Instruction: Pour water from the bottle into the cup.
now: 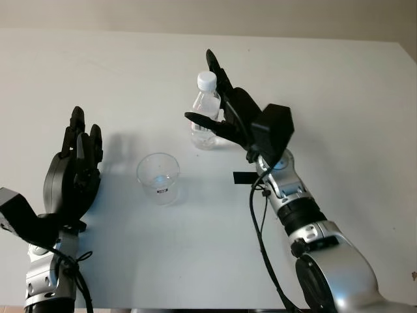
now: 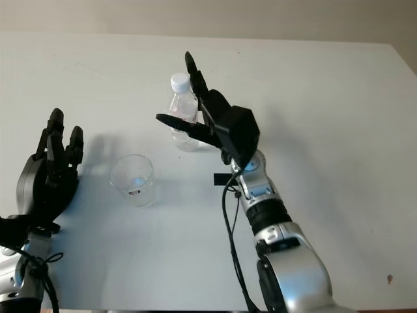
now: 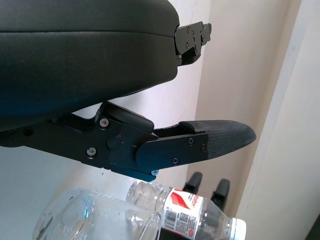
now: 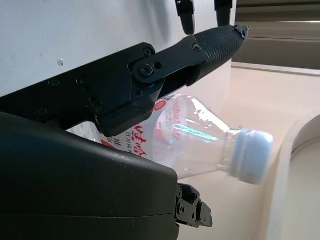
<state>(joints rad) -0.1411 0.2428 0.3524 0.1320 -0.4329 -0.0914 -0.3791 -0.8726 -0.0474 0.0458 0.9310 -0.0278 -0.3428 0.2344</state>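
Note:
I expect the clear water bottle to keep its water inside when I tilt it over the cup, because the white cap point(image 1: 206, 81) is on the bottle's neck.
A clear water bottle point(image 1: 206, 112) with a white cap and a red-and-white label stands upright on the white table point(image 1: 339, 98). My right hand point(image 1: 201, 88) is open around it, the thumb in front and the fingers point(image 1: 216, 68) behind, without closing on it. In the right wrist view the bottle point(image 4: 195, 135) lies between the palm shell and one finger point(image 4: 210, 42). A clear plastic cup point(image 1: 158, 177) stands upright to the bottle's front left. My left hand point(image 1: 83, 134) is open, raised at the left of the cup. In the left wrist view the cup point(image 3: 90, 220) and the bottle point(image 3: 187, 210) appear beyond it.
A beige wall edge runs behind the table's far side. Bare table surface stretches to the right of my right arm and between the cup and the front edge.

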